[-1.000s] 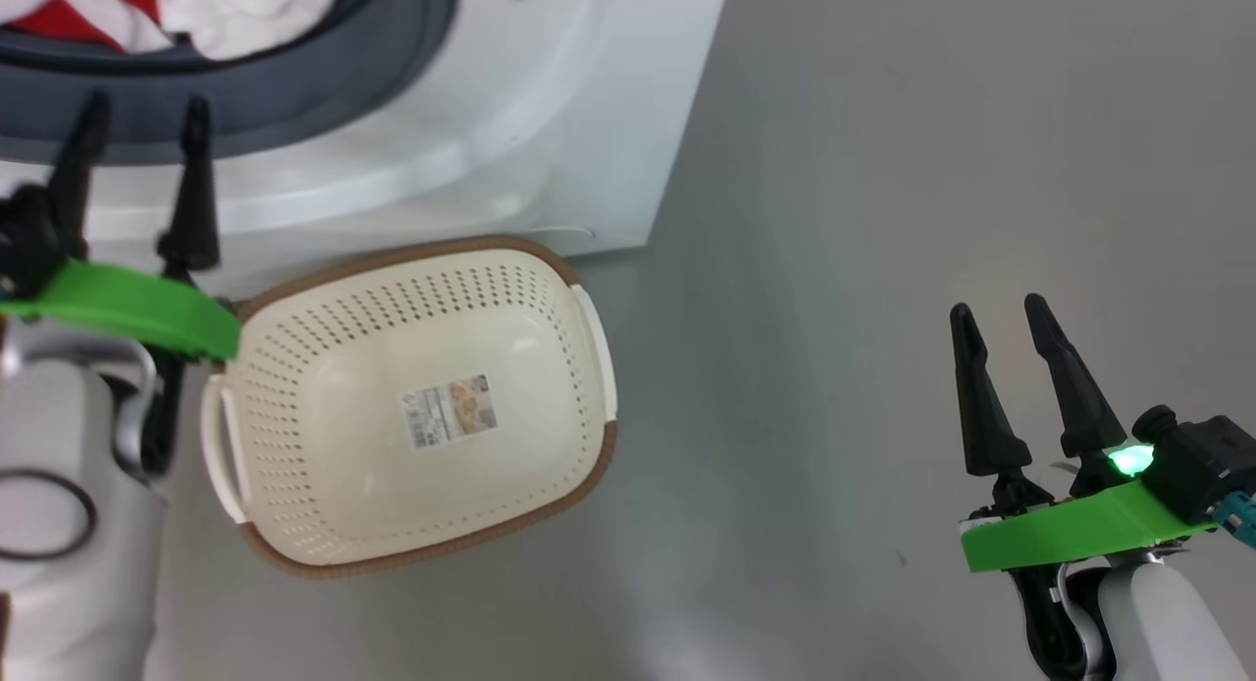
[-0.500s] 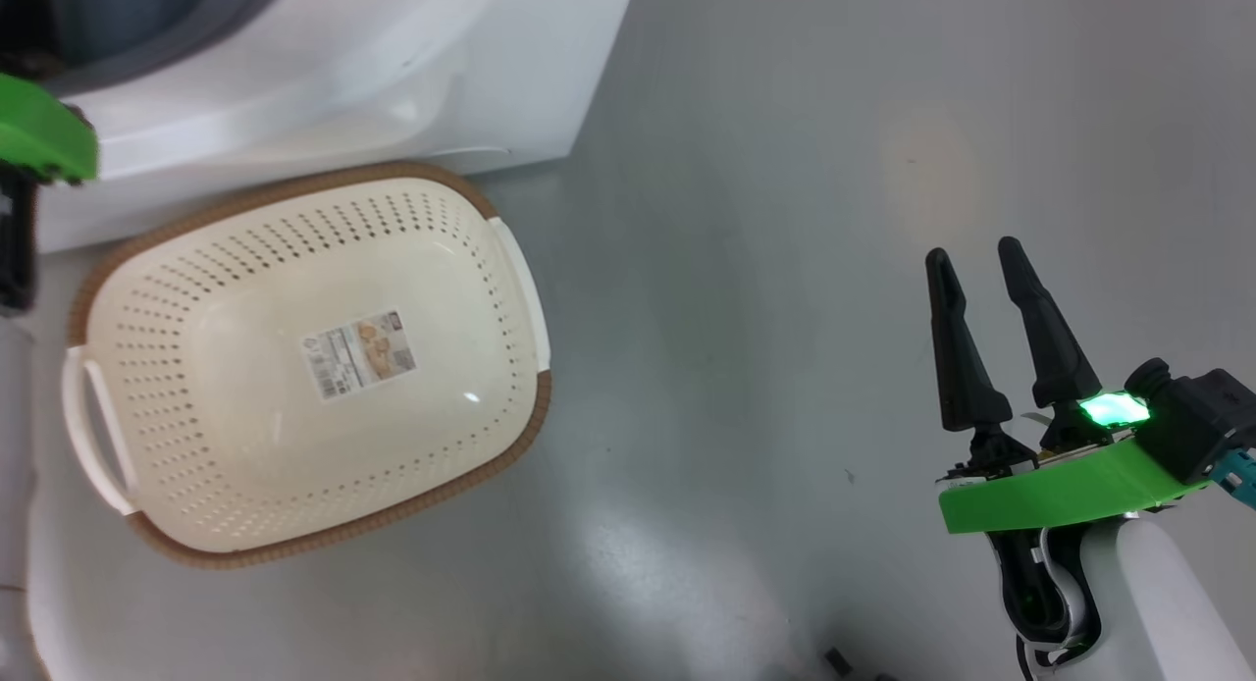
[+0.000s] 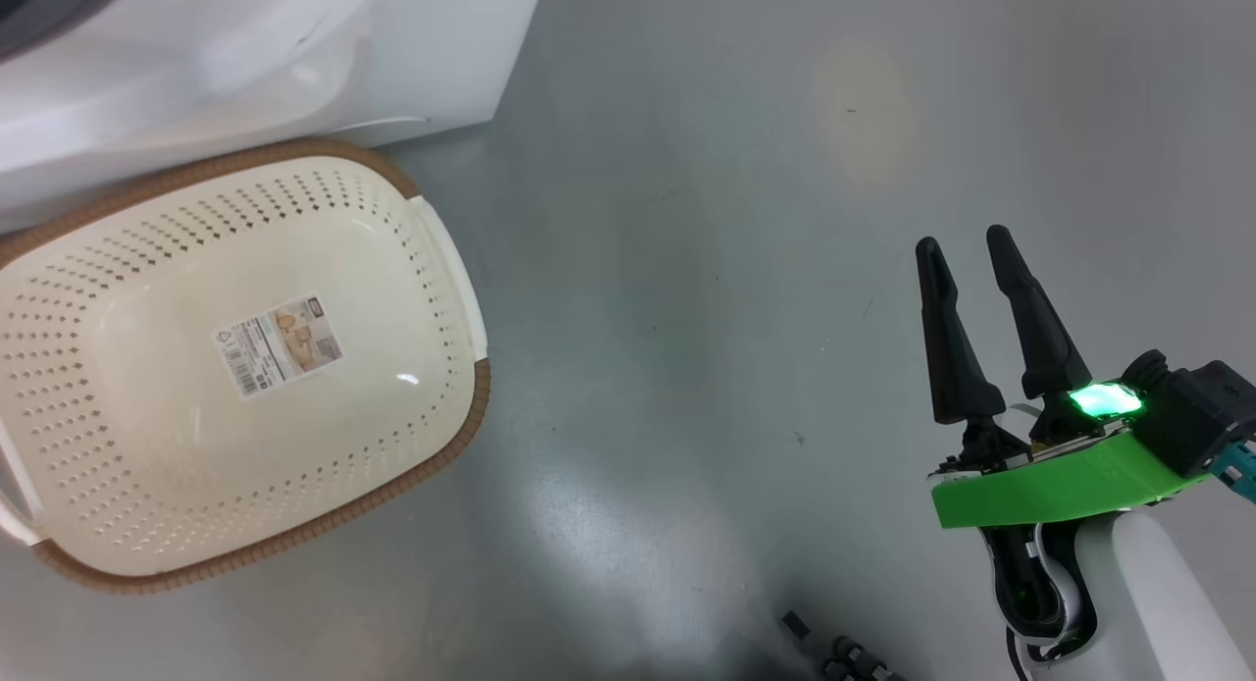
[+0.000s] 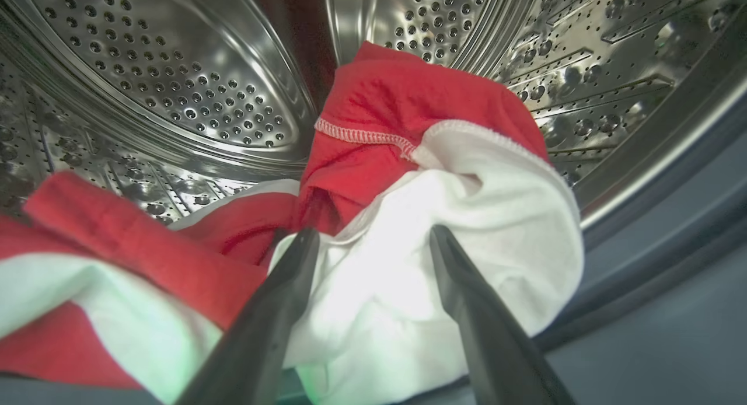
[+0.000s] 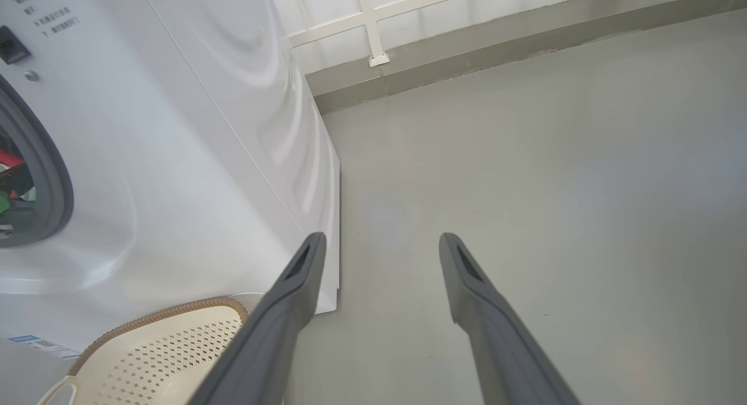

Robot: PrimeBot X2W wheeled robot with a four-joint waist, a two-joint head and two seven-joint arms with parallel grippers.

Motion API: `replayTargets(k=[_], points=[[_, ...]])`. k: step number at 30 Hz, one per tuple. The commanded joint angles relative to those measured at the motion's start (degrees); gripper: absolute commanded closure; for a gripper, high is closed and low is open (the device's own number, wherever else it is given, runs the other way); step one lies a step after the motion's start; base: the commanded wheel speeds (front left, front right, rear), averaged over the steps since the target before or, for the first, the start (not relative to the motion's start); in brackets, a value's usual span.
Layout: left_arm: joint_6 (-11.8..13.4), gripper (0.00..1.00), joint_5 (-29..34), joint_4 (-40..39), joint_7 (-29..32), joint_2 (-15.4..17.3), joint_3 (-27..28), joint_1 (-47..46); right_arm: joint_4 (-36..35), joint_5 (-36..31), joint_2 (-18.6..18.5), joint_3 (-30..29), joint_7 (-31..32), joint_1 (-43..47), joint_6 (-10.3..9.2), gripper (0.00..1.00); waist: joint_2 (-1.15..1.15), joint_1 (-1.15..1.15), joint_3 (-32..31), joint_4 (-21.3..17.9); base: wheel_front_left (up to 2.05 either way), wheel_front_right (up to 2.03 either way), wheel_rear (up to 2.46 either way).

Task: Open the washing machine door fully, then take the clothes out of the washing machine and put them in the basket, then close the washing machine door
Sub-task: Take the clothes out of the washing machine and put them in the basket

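Note:
My gripper is about to lift the seamed white fold (image 4: 381, 254), and a red and white strip (image 4: 112, 268) lies beside it. I should expect another garment to stay behind when I lift the white fold.
The cream basket (image 3: 118, 524) with a brown rim stands on the floor against the white washing machine (image 3: 294, 63); its corner (image 5: 157, 346) also shows in the right wrist view, beside the machine's front (image 5: 175, 160). Inside the steel drum (image 4: 175, 84), the red and white clothes (image 4: 379, 160) lie in a bundle. My left gripper (image 4: 373, 241) is open, its fingers straddling a white fold of the clothes. My right gripper (image 3: 967, 254) hangs open over bare floor to the right of the basket, holding nothing. The washing machine door is out of view.
Grey floor (image 3: 687, 269) spreads right of the machine and the basket. In the right wrist view a low grey kerb (image 5: 496, 49) and white railing (image 5: 373, 25) run along the far side. Small dark parts (image 3: 844, 652) lie at the head view's bottom edge.
The head camera has swung right and down, so the basket and the machine slid left and the left gripper left that view. The right gripper stays open in about the same place.

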Motion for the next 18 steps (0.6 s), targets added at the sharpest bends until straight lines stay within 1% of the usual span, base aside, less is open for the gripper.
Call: replayTargets(k=[1, 10, 16, 17, 18], points=[[0.09, 0.00, -0.05, -0.64, -0.27, 3.20, 0.24, -0.90, -1.49, 0.13, -0.20, 1.17, -0.36, 0.71, 0.43, 0.00, 0.00, 0.00, 0.17, -0.31, 0.00, 0.00, 0.00], [0.09, 0.00, -0.65, 8.25, -0.27, 4.68, -4.31, -4.28, -1.83, 0.31, -0.19, 1.70, -0.36, 1.21, 0.43, 0.00, 0.00, 0.00, -0.33, -1.30, 0.00, 0.00, 0.00], [0.09, 0.00, -1.21, 12.86, -0.27, 4.84, -6.79, -6.06, -2.11, 0.43, -0.19, 1.82, -0.36, 1.45, 0.43, 0.00, 0.00, 0.00, -0.46, -1.43, 0.00, 0.00, 0.00], [0.09, 0.22, -1.42, 13.40, -0.27, 4.83, -7.09, -6.23, -2.13, 0.42, -0.19, 1.78, -0.36, 1.43, 0.43, 0.00, 0.00, 0.00, -0.48, -1.41, 0.00, 0.00, 0.00], [0.09, 0.51, -1.60, 13.91, -0.27, 4.78, -7.46, -6.41, -2.15, 0.42, -0.19, 1.75, -0.36, 1.41, 0.43, 0.00, 0.00, 0.00, -0.49, -1.40, 0.00, 0.00, 0.00]])
